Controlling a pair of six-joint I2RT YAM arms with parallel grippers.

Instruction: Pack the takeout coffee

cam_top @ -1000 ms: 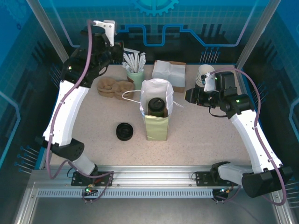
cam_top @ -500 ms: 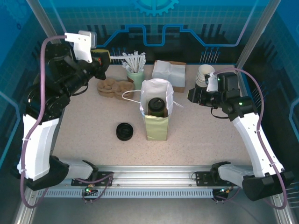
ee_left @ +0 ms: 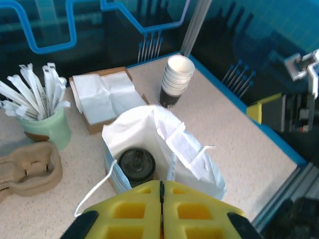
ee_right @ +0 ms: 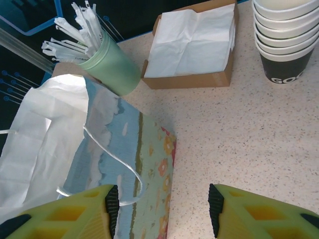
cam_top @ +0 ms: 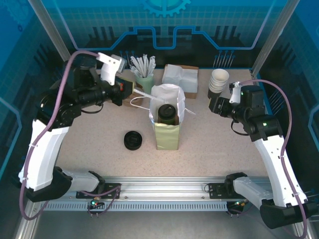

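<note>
My left gripper keeps lowering the straw it holds, as the held straw's loose end [cam_top: 162, 100] is over the bag's opening, and lets go inside the bag beside the coffee [cam_top: 157, 115].
The takeout coffee [cam_top: 167, 113], a small cup with a round black lid [ee_left: 136, 164], stands upright inside the open paper bag [cam_top: 166, 137] in the middle of the table. In the left wrist view the bag's white mouth [ee_left: 160, 124] gapes just beyond my left gripper [ee_left: 161, 183], whose yellow fingers are pressed together with a wrapped straw held between them. From above, the left gripper [cam_top: 129, 89] hangs left of the bag, pointing at it. My right gripper [cam_top: 215, 104] is right of the bag and apart from it. Its jaws [ee_right: 162, 199] stand open over the bag's flowered side [ee_right: 154, 164] and bare table.
A stack of lidless cups [cam_top: 219, 79] stands at the back right, close to the right gripper. A napkin box [cam_top: 180, 77] and a green cup of wrapped straws [cam_top: 144, 79] sit behind the bag. A cardboard carrier [ee_left: 27, 167] lies back left. A black lid pile [cam_top: 133, 140] lies front left.
The left arm has swung from the back left corner toward the bag, and its gripper now points at it. The right gripper has drawn back to the right, away from the bag.
</note>
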